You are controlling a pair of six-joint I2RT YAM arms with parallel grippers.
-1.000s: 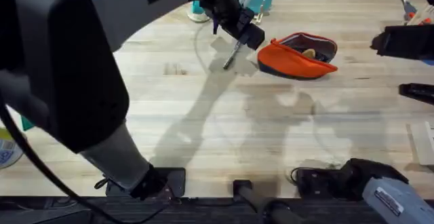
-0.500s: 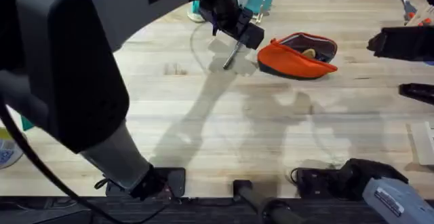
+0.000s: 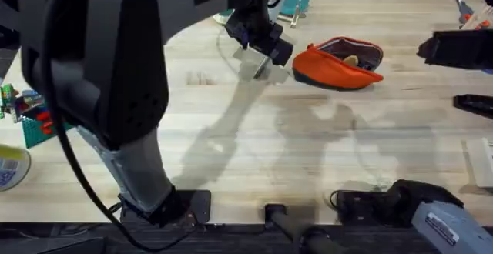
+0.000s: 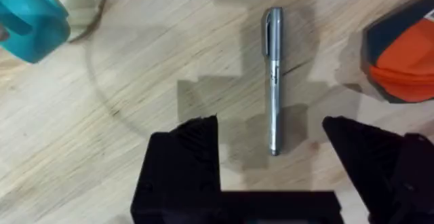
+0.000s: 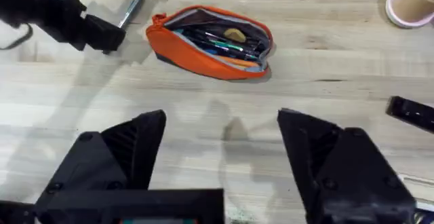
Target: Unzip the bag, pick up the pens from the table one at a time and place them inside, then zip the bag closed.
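The orange bag's long opening [image 3: 354, 51] is wide open, so the silver-grey pen [image 4: 274, 81] will go all the way in when I lower it lengthwise.
A silver-grey pen [image 4: 273, 81] lies on the table [image 3: 231, 131], just left of the bag [image 3: 339, 63]. My left gripper [image 4: 271, 129] hangs open right over the pen, whose near end sits between the two black fingers [image 4: 196, 139]. In the overhead view the left gripper [image 3: 262, 54] covers part of the pen [image 3: 259, 71]. The orange bag [image 5: 210, 41] is unzipped and gaping, and inside it lie a dark pen with a green accent [image 5: 218, 45] and a small yellowish item. My right gripper [image 5: 220, 125] stays open and empty above the right side of the table, off to the right of the bag.
A teal object [image 4: 30, 17] stands at the far edge beside the left gripper. A pink-rimmed cup [image 5: 410, 3] is at the far right. Black items [image 3: 474, 104] lie along the right edge, and coloured bricks [image 3: 23, 108] sit at the left edge.
My left gripper has shifted slightly left and nearer, coming down over the silver pen. The left arm's upper part has swung right under the camera. The bag and right arm are unmoved.
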